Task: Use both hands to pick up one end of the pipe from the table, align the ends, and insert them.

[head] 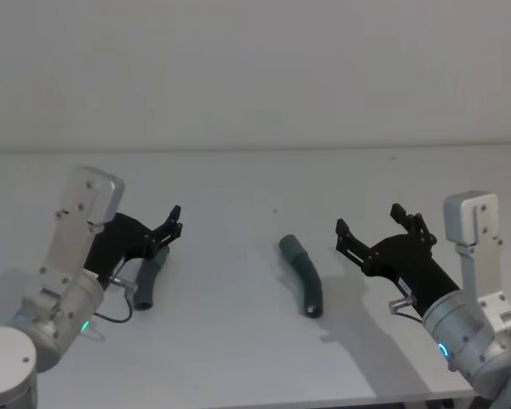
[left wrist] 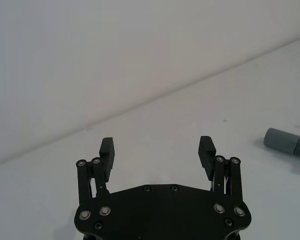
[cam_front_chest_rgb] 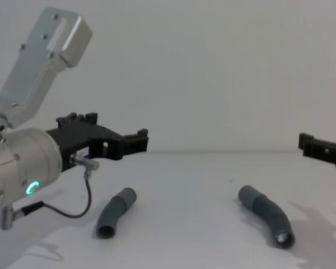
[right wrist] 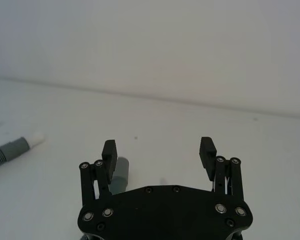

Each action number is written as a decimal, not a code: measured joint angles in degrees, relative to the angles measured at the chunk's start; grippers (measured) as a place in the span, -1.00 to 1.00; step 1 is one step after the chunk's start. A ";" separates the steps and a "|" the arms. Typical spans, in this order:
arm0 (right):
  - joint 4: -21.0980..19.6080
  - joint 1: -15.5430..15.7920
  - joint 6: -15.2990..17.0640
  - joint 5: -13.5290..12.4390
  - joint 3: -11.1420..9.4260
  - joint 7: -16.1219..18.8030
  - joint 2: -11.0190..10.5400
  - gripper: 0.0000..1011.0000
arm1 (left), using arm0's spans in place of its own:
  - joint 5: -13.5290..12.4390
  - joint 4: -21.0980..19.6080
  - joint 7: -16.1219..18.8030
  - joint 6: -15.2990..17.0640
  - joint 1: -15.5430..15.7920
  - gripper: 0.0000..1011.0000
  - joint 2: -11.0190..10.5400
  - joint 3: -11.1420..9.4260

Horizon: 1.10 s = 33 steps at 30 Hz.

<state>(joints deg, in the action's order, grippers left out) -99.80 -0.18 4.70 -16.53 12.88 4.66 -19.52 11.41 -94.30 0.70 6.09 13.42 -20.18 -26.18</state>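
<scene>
The dark grey pipe piece (cam_front_chest_rgb: pixel 117 209) lies in a curve (cam_front_chest_rgb: pixel 109 215) under my left gripper, so it will stay bent that way when I pick it up by its ribbed middle.
Two dark grey ribbed pieces of the pipe lie apart on the white table (head: pixel 238 183). The left piece (head: pixel 149 279) (cam_front_chest_rgb: pixel 115 212) lies just below my left gripper (head: pixel 175 220) (left wrist: pixel 157 145) (cam_front_chest_rgb: pixel 141 140), which hovers open above it, holding nothing. The right wrist view shows this piece (right wrist: pixel 12 150) with its white plug tip (right wrist: pixel 36 138). The right piece (head: pixel 303 274) (cam_front_chest_rgb: pixel 266 215) lies near the table's middle, its smooth grey cuff (left wrist: pixel 284 141) (right wrist: pixel 121 172) at the far end. My right gripper (head: pixel 369 219) (right wrist: pixel 158 146) (cam_front_chest_rgb: pixel 306 143) hangs open and empty, just right of it.
A plain pale wall (head: pixel 255 68) rises behind the table's back edge. The table's front edge (head: pixel 238 400) runs close to my arms. Bare surface lies between the two pipe pieces. A thin black cable (cam_front_chest_rgb: pixel 73 212) loops under my left wrist.
</scene>
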 joint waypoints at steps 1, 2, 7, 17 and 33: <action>0.46 -0.23 0.60 -0.10 0.02 0.31 -0.05 0.99 | 0.08 -0.35 0.33 1.40 -0.12 0.98 0.28 -0.01; 0.66 -0.33 0.88 -0.15 0.04 0.48 -0.07 0.98 | 0.11 -0.60 0.47 2.01 -0.20 0.98 0.43 -0.01; 2.47 -0.99 2.31 -0.58 0.33 1.70 -0.20 0.99 | 0.57 -2.39 1.67 7.19 -0.90 0.98 1.36 0.04; 5.75 -1.94 4.38 -0.80 1.31 3.97 -0.22 0.98 | 1.22 -6.40 4.50 17.01 -2.89 0.98 2.52 0.75; 7.56 -2.60 5.86 0.98 2.64 5.22 -0.03 0.99 | 2.32 -10.76 6.72 25.14 -6.77 0.98 3.26 2.95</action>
<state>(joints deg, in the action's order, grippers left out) -92.25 -2.78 10.57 -15.54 15.52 9.88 -19.55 13.73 -105.06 7.42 31.24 6.64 -16.92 -23.23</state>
